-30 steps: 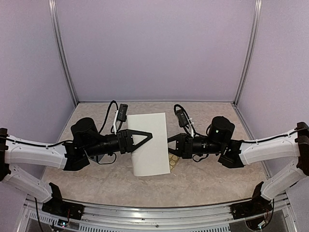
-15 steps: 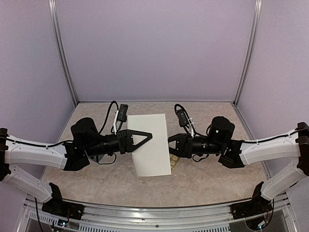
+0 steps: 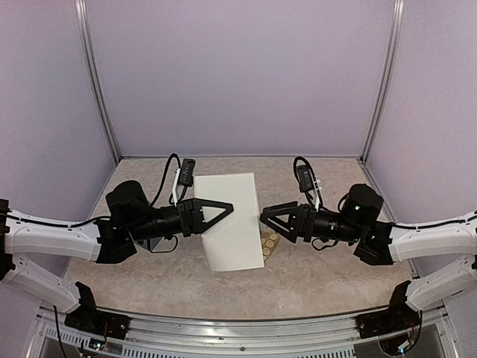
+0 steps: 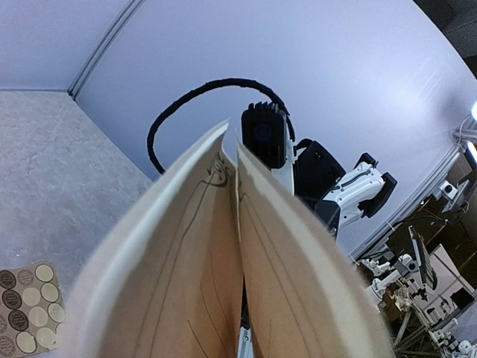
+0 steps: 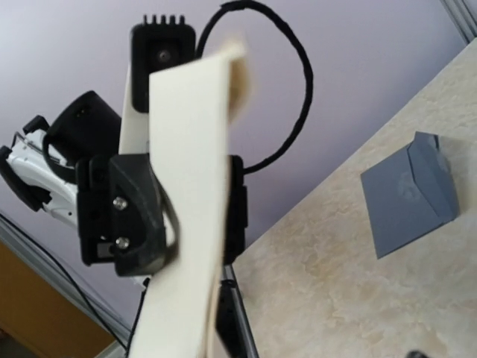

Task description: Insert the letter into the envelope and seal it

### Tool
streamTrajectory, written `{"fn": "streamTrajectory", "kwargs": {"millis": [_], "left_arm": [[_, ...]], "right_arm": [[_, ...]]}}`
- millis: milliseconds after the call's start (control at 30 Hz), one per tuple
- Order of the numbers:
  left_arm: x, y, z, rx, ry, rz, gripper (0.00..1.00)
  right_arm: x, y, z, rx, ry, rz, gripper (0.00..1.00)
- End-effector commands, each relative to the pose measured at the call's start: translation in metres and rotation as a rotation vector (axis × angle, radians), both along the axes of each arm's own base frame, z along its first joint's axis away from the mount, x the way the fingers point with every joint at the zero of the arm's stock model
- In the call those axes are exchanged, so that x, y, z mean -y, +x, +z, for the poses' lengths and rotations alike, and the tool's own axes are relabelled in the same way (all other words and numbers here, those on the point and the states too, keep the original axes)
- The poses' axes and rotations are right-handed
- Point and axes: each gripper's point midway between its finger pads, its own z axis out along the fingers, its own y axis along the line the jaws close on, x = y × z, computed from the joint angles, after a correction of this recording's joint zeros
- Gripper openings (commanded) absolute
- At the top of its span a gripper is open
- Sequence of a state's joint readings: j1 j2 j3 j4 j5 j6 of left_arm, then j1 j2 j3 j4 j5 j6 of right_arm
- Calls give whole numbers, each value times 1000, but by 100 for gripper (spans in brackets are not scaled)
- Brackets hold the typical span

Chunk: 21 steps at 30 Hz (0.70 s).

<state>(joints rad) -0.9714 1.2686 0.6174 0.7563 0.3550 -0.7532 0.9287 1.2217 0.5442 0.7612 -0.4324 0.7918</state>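
The letter's halves gaping (image 4: pixel 232 246) around my left gripper's deep hold mean that my right gripper should grip the letter's free edge (image 3: pixel 257 210) before my left gripper moves out.
The letter (image 3: pixel 235 237) is folded in half and held in the air over the table's middle, its plain white back facing up. My left gripper (image 3: pixel 227 209) is shut on its left side. In the left wrist view the two beige lined halves (image 4: pixel 186 283) fill the frame and hide the fingers. The right wrist view shows the letter (image 5: pixel 186 209) edge-on, clamped by the black left fingers (image 5: pixel 127 216). My right gripper (image 3: pixel 268 222) stands open just right of the letter, touching nothing. The slate-blue envelope (image 5: pixel 410 194) lies flat on the table with its flap raised.
A tan sheet of round stickers (image 3: pixel 268 242) lies on the marbled table under the letter's right edge, and shows again as a sticker sheet (image 4: pixel 26 309). Lilac walls with metal posts (image 3: pixel 100 89) close in the back and sides.
My right gripper has let go of the letter's right edge, opened wide and drawn back to the right. The left gripper keeps hold of the letter, which has barely shifted.
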Motion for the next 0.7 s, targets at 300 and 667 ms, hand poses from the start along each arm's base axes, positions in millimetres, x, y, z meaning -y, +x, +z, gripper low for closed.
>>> {"fn": "streamTrajectory", "kwargs": {"millis": [300, 667], "left_arm": [[-3, -7, 8, 35, -22, -9, 15], [-4, 1, 2, 38, 11, 58, 18]], "right_arm": [[-33, -9, 9, 42, -30, 90, 91], [-48, -5, -3, 2, -102, 85, 63]]}}
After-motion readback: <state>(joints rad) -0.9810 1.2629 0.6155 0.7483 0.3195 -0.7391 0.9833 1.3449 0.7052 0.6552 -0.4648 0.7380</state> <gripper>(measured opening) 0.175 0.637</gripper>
